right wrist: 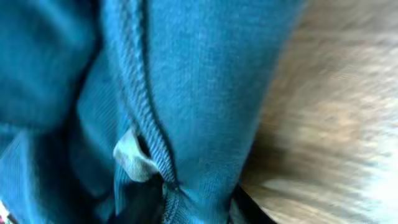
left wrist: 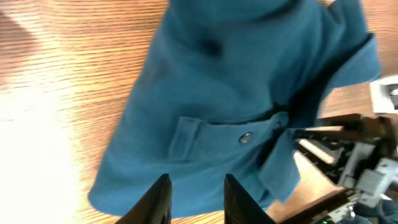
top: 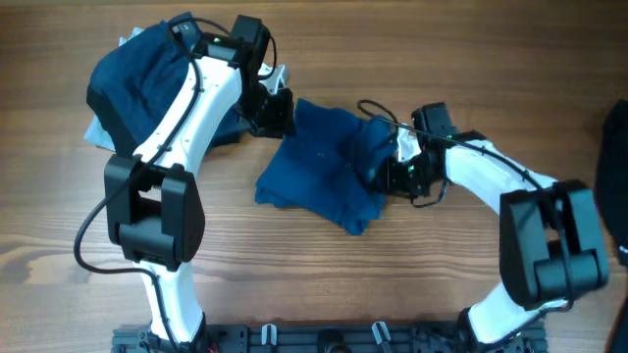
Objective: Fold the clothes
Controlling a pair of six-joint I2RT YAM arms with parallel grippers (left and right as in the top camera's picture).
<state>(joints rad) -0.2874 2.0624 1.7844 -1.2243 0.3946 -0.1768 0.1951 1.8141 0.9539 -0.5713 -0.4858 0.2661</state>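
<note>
I should carry the blue garment [top: 319, 162] onto the pile of dark blue clothes [top: 147, 80] with my left gripper, because the pile is behind my left arm and far from my right gripper.
A blue garment [top: 329, 162] with a buttoned placket lies crumpled on the wooden table's middle. My left gripper [top: 273, 110] is at its upper left edge. In the left wrist view its fingers [left wrist: 196, 193] are apart, with the garment [left wrist: 249, 81] spread just beyond and below them. My right gripper [top: 391, 175] is at the garment's right edge. In the right wrist view the cloth [right wrist: 205, 74] fills the left and middle of the frame, and a thick seam with a pale label runs down between the fingers [right wrist: 199, 205], which are shut on it.
A pile of dark blue clothes [top: 137, 69] lies at the back left, over a light blue piece [top: 98, 127], partly under my left arm. A dark object [top: 613, 147] sits at the right edge. My right arm shows in the left wrist view [left wrist: 348, 149].
</note>
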